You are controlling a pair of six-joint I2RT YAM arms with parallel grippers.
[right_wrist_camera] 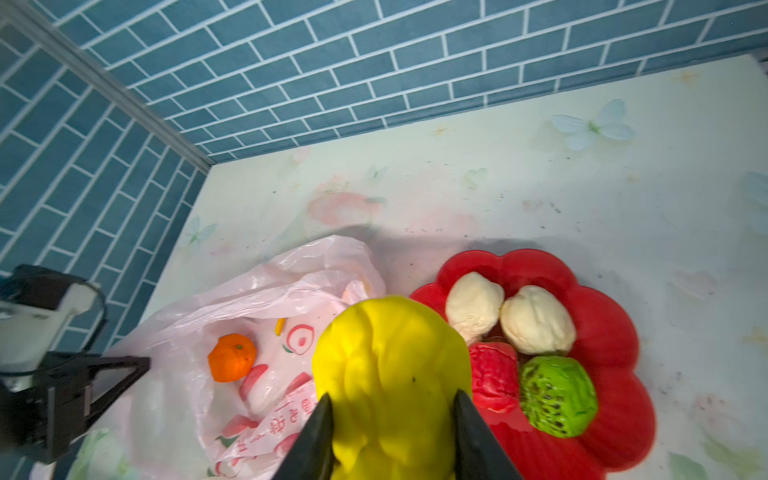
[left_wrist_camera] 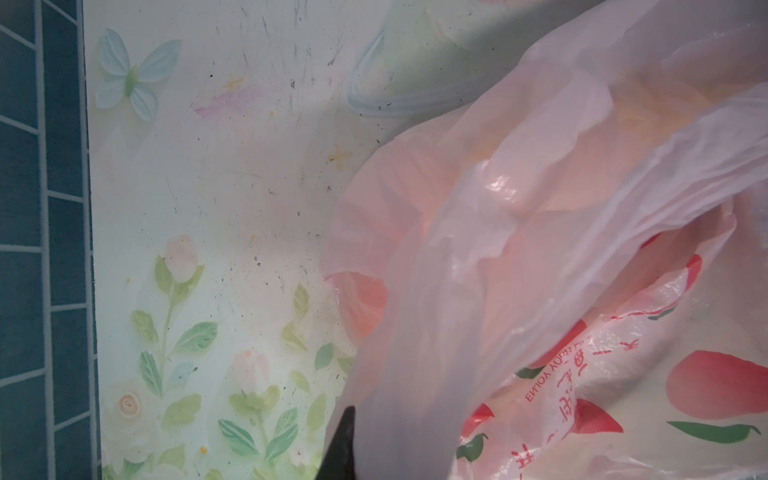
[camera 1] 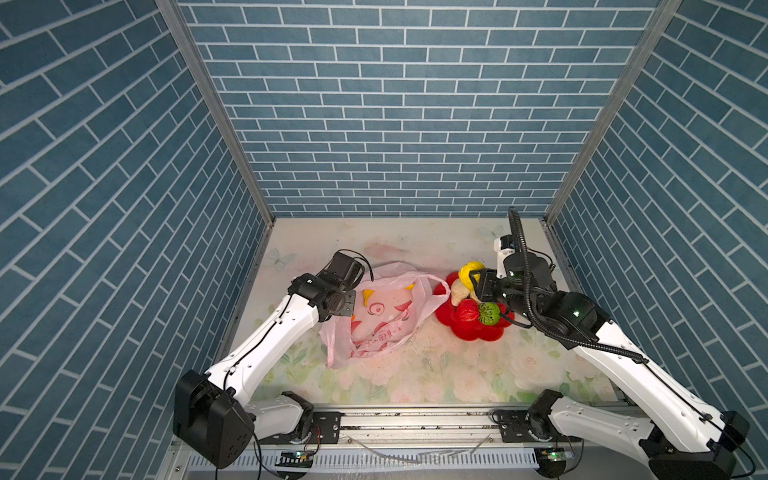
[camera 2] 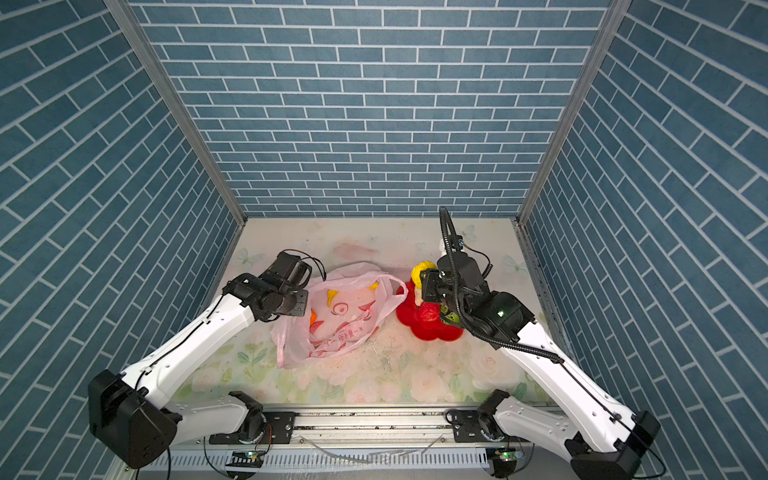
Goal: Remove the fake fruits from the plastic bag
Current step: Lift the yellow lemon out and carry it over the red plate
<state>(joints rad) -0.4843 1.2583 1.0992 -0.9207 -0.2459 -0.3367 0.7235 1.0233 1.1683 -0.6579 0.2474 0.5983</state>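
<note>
The dish has an empty spot [camera 1: 446,315] between the red fruit [camera 1: 467,310] and the bag, so I should keep lowering the yellow fruit with my right gripper until it rests there.
The pink plastic bag [camera 1: 376,328] lies left of centre, its mouth facing the dish. My left gripper [left_wrist_camera: 386,415] is shut on a fold of the bag's rim; one black finger [left_wrist_camera: 343,444] shows and the other is hidden behind the plastic. An orange fruit [right_wrist_camera: 232,357] sits inside the bag, where yellow banana ends [camera 1: 368,295] also show through. My right gripper [right_wrist_camera: 392,399] is shut on the yellow fruit [right_wrist_camera: 390,374], holding it over the far rim of the dish beside the bag. Two cream fruits [right_wrist_camera: 473,305] [right_wrist_camera: 536,320], a red one [right_wrist_camera: 494,376] and a green one [right_wrist_camera: 557,395] lie in the dish.
The red flower-shaped dish [camera 1: 471,334] stands right of the bag, its rim touching a bag handle. Blue brick walls [camera 1: 395,124] close the table on three sides. A metal rail [camera 1: 415,419] with the arm bases runs along the front edge.
</note>
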